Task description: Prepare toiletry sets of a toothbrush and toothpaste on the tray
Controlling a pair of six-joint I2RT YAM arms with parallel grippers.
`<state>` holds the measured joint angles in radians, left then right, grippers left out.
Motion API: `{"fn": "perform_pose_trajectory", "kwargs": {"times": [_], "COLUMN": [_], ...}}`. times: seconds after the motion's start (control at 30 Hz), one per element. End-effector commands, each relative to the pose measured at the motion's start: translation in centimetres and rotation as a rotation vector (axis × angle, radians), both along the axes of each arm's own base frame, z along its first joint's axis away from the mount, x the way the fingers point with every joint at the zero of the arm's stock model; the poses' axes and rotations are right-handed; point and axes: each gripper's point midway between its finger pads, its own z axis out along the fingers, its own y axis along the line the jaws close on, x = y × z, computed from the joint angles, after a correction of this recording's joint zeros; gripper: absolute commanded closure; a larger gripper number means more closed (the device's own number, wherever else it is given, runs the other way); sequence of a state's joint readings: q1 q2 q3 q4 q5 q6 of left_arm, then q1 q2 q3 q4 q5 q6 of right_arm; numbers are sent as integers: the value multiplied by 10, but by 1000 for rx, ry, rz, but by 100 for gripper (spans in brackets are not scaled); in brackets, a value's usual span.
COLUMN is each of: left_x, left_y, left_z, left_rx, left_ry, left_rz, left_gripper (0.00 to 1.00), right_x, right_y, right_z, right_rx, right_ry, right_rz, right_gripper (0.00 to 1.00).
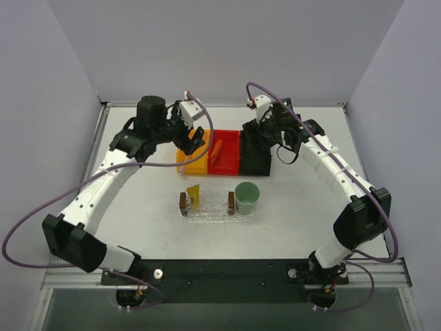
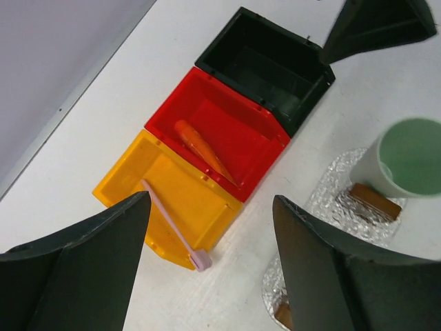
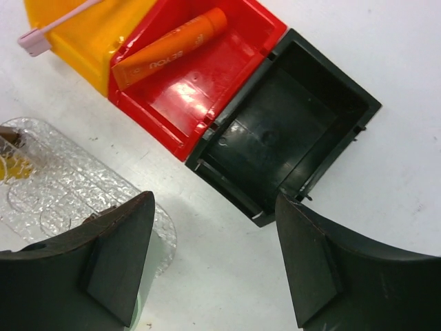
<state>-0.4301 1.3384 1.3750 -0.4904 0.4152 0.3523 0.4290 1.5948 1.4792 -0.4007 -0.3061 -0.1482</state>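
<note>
The left gripper's open fingers line up with the narrow width of the orange toothpaste tube (image 1: 216, 149), so the gripper should keep going down toward the red bin (image 1: 227, 163) until they are on either side of the tube.
The toothbrush (image 2: 172, 224), thin and pale pink, lies in the orange bin (image 2: 131, 186) with its head (image 2: 201, 260) over the bin's near rim; it also shows in the right wrist view (image 3: 58, 24). The orange toothpaste tube (image 2: 203, 148) lies in the red bin (image 2: 241, 124). The yellow toothpaste tube (image 1: 193, 195) stands at the left end of the clear tray (image 1: 215, 212). My left gripper (image 2: 210, 269) is open and empty above the orange bin's near corner. My right gripper (image 3: 213, 262) is open and empty, hovering near the black bin (image 3: 289, 131).
The pale green cup (image 1: 247, 197) stands at the tray's right end. Two small brown blocks (image 1: 183, 201) (image 1: 231, 202) sit on the tray. The three bins stand in a row behind the tray. Grey walls enclose the table on three sides.
</note>
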Motion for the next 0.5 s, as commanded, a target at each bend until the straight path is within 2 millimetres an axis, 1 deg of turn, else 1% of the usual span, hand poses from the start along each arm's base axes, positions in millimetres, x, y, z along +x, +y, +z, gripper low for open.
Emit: {"fn": "perform_pose_trajectory", "kwargs": {"times": [0.0, 0.03, 0.07, 0.13, 0.17, 0.2, 0.23, 0.27, 0.3, 0.33, 0.37, 0.4, 0.43, 0.47], "left_x": [36, 41, 47, 56, 62, 64, 71, 71, 76, 79, 80, 82, 86, 88], "left_y": [-9, -12, -21, -26, -34, -38, -41, -47, -53, -55, -58, -66, -66, -69], "left_z": [-2, -4, -8, -14, -20, -24, -41, -46, -39, -60, -66, -62, -83, -89], "left_rx": [67, 76, 90, 116, 130, 142, 177, 192, 190, 233, 251, 257, 305, 320], "left_ry": [37, 48, 63, 71, 83, 92, 132, 144, 135, 183, 195, 185, 220, 227], "left_rz": [44, 52, 46, 77, 74, 73, 91, 82, 81, 90, 92, 85, 98, 101], "left_gripper": [18, 19, 19, 20, 19, 20, 20, 20, 21, 22, 22, 23, 23, 23], "right_x": [4, 2, 0, -2, -2, -4, -4, -6, -8, -9, -11, -15, -16, -18], "right_y": [-23, -27, -32, -44, -50, -59, -66, -70, -81, -85, -88, -100, -104, -107], "right_z": [26, 25, 20, 23, 22, 18, 19, 18, 15, 15, 14, 11, 11, 11], "right_rx": [10, 6, -2, -12, -16, -21, -16, -13, -10, 1, 4, 3, 8, 16], "right_ry": [-71, -72, -63, -76, -77, -73, -76, -76, -74, -75, -77, -74, -81, -80], "right_rz": [-102, -112, -127, -174, -192, -219, -246, -259, -286, -297, -304, -332, -342, -349], "right_gripper": [34, 35, 34, 34, 35, 34, 34, 34, 34, 34, 34, 34, 34, 34]}}
